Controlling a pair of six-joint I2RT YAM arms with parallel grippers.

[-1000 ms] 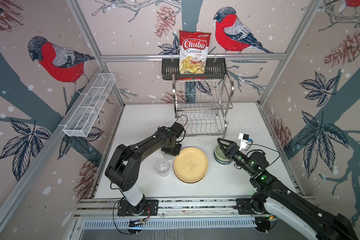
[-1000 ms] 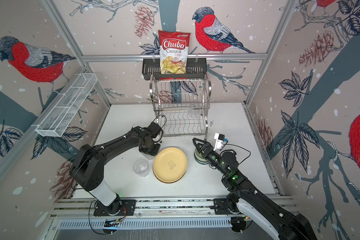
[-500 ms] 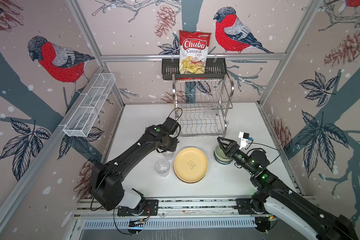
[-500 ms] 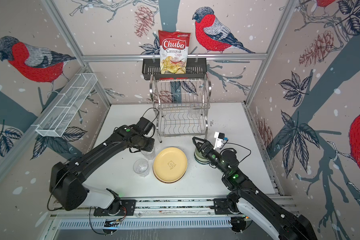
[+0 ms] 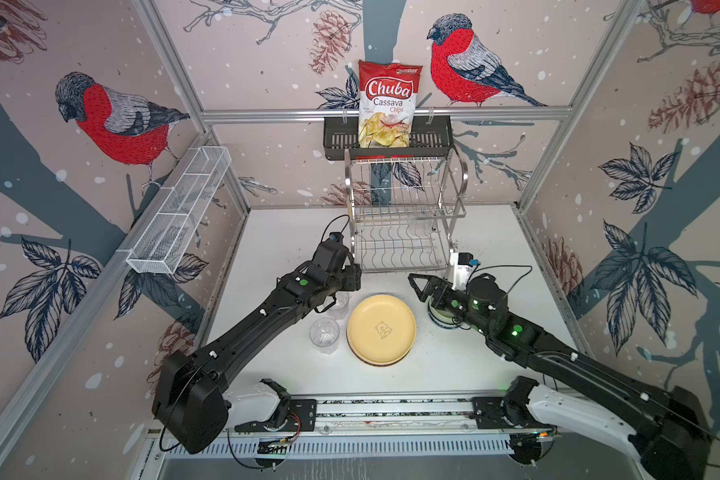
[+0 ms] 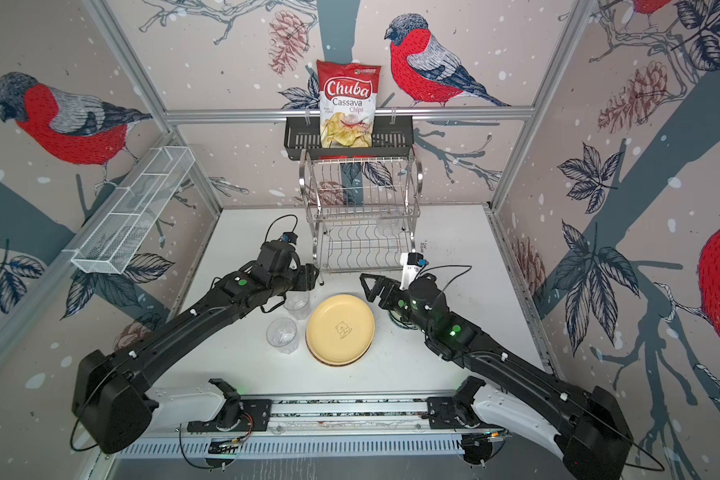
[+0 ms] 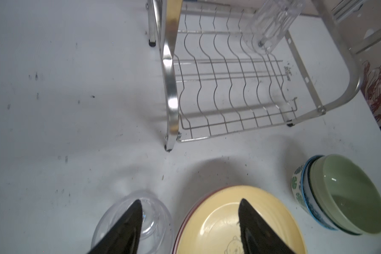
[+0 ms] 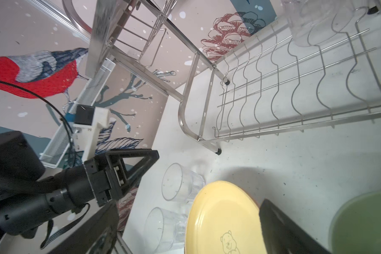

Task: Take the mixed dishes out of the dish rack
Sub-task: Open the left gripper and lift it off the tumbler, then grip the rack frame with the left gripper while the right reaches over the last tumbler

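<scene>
Next, my right gripper reaches in and takes the clear glass by its upturned base (image 7: 287, 7), because the glass stands deep in the lower level's corner (image 7: 268, 44) across from my left gripper.
The steel dish rack (image 5: 400, 269) stands at the back, and one clear glass (image 7: 273, 22) lies on its lower tier. Two more clear glasses (image 5: 325, 336) (image 5: 341, 302) stand on the table beside a cream-yellow plate (image 5: 381, 328) that tops a stack with a pink rim underneath. My left gripper (image 7: 190, 202) hangs open and empty above the farther glass (image 7: 154, 215) and the plate's edge. Nested bowls (image 7: 350, 193), pale green on top, sit right of the plate. My right gripper (image 8: 188, 207) is open and empty, above the table between the plate and the bowls (image 5: 439, 322).
A black basket (image 5: 337, 141) with a red chips bag (image 5: 387, 104) hangs on the back wall just above the rack. A long white mesh tray (image 5: 179, 212) is fixed to the left wall. The left arm's elbow reaches low over the table's front left.
My left gripper has opened and come off the second glass, which now stands on the table. That arm's elbow has swung down and left. The right arm has moved too, its open gripper shifting left toward the plate.
</scene>
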